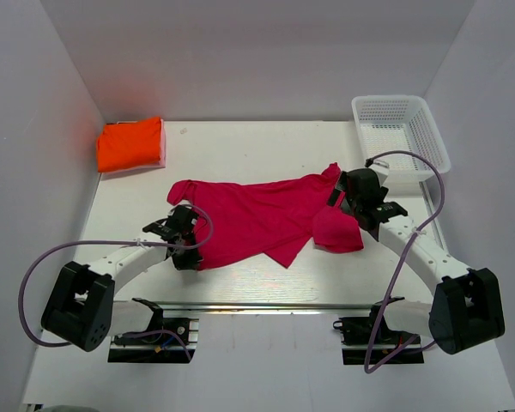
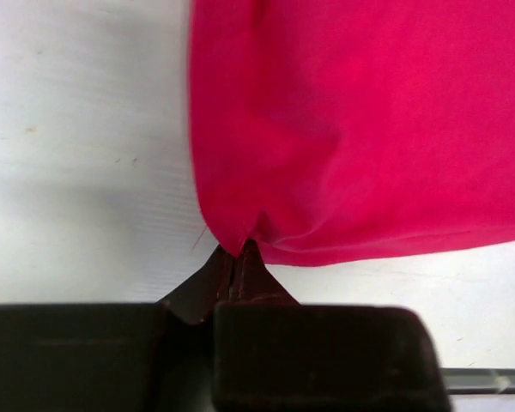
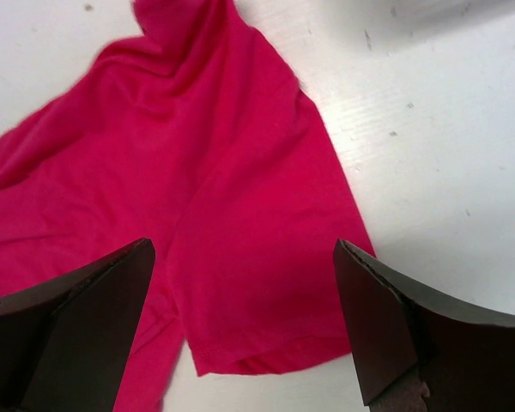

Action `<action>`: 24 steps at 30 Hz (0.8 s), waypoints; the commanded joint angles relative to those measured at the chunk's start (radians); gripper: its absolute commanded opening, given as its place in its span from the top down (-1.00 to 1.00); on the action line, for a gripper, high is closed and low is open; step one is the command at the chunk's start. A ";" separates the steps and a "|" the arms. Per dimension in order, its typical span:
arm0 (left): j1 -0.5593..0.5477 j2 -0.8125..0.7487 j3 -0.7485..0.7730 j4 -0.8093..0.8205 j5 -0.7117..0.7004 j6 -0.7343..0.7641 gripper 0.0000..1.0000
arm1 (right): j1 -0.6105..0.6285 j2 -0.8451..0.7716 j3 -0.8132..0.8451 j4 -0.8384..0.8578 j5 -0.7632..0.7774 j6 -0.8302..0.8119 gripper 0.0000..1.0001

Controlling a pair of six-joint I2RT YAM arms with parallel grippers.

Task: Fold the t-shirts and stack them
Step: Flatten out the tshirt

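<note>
My left gripper is on one corner, and the magenta-pink t-shirt lies rumpled [image 1: 262, 215]. My right gripper should grab the sleeve end [image 1: 338, 230] before both lift the t-shirt and spread it flat.
The magenta-pink t-shirt [image 1: 257, 215] lies spread and rumpled across the middle of the table. My left gripper [image 1: 182, 230] is shut on its left edge; in the left wrist view the fingertips [image 2: 237, 257] pinch a corner of the pink cloth [image 2: 360, 120]. My right gripper [image 1: 354, 206] is open above the shirt's right sleeve [image 3: 266, 257], its jaws wide apart on either side of the sleeve and holding nothing. The orange t-shirt [image 1: 130, 144], a compact folded rectangle, sits at the far left corner.
A white plastic mesh basket [image 1: 401, 136] stands at the far right corner, just behind my right arm. White walls enclose the table on three sides. Purple cables loop from both arms.
</note>
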 commanded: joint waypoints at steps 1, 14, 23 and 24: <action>-0.009 0.021 -0.007 0.029 -0.010 0.023 1.00 | -0.011 -0.027 -0.015 -0.061 0.060 0.024 -0.81; -0.009 -0.113 -0.017 0.057 -0.019 0.062 1.00 | -0.118 -0.015 -0.146 -0.199 0.097 0.114 -0.66; -0.009 -0.092 -0.007 0.057 -0.019 0.062 1.00 | -0.143 0.106 -0.190 -0.058 -0.117 0.070 -0.25; -0.009 -0.092 -0.007 0.057 -0.019 0.062 1.00 | -0.141 0.112 -0.190 -0.054 -0.125 0.073 -0.25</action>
